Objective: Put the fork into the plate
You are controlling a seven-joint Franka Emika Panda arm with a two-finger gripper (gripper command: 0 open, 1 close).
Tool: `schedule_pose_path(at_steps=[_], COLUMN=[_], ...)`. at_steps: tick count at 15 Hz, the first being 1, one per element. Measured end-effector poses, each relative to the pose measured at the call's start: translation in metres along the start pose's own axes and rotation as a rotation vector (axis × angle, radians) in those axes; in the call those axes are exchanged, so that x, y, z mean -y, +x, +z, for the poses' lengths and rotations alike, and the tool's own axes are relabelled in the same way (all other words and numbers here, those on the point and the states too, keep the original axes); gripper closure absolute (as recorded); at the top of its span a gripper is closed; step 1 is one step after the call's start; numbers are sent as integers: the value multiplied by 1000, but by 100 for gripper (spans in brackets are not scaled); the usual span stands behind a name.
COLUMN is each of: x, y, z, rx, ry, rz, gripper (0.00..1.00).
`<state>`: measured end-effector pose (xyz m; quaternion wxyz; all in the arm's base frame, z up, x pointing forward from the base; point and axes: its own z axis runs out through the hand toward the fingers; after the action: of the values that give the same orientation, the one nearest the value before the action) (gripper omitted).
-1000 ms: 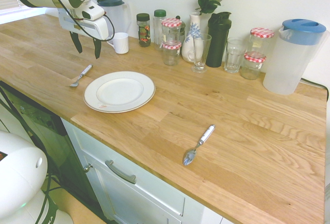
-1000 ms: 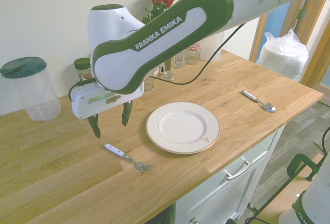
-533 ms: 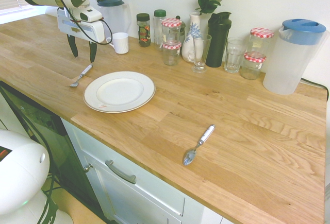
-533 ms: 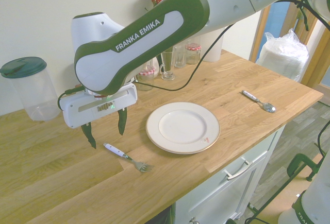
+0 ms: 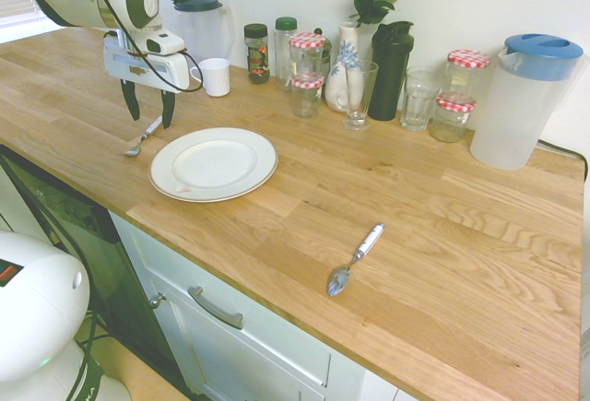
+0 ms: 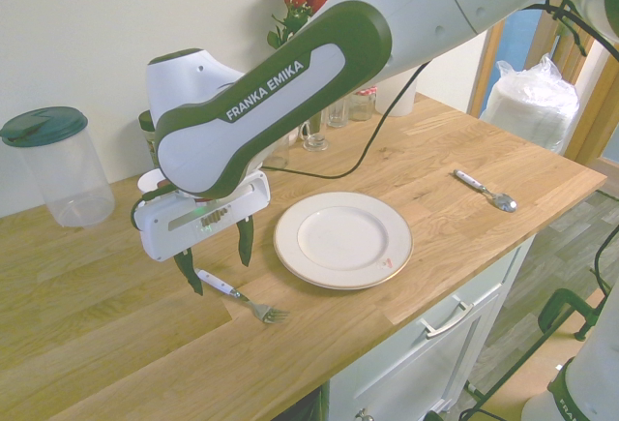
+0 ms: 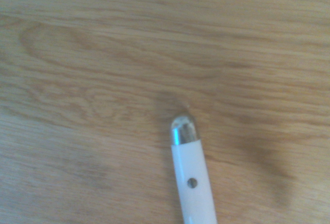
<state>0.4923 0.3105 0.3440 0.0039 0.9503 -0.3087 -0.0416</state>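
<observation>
My gripper's fingers straddle the fork handle's end (image 5: 158,123), with the tines (image 5: 132,152) reaching well away, so I expect the fork to tip tines-down when I lift it.
The small fork (image 5: 142,136) (image 6: 240,296) lies flat on the wooden counter, just left of the round white plate (image 5: 260,155) (image 6: 392,232) in the first exterior view. My gripper (image 5: 147,113) (image 6: 219,264) hangs open low over the fork's whitish handle, one dark finger on each side of it, nothing held. The wrist view shows the handle's (image 7: 192,177) rounded metal end on the wood grain. The plate holds nothing.
A white-handled spoon (image 5: 354,259) (image 6: 486,191) lies near the counter's front edge, far from the plate. Along the back wall stand a white mug (image 5: 216,76), jars, glasses, a vase with a rose, a dark bottle and two lidded pitchers (image 5: 524,99) (image 6: 56,165).
The gripper has come down and shifted toward the fork, from well above the counter to just over the handle. Its fingers stayed open. Fork, plate and spoon have not moved.
</observation>
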Motion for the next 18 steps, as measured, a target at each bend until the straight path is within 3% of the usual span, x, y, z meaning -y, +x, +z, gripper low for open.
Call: schedule_pose_path(at_steps=[7, 8, 18], x=[6, 8, 33], y=[0, -1, -13], z=[15, 15, 16], rx=[9, 3, -84], ry=[-11, -5, -15], rz=[-30, -33, -27], gripper=[0, 100, 100])
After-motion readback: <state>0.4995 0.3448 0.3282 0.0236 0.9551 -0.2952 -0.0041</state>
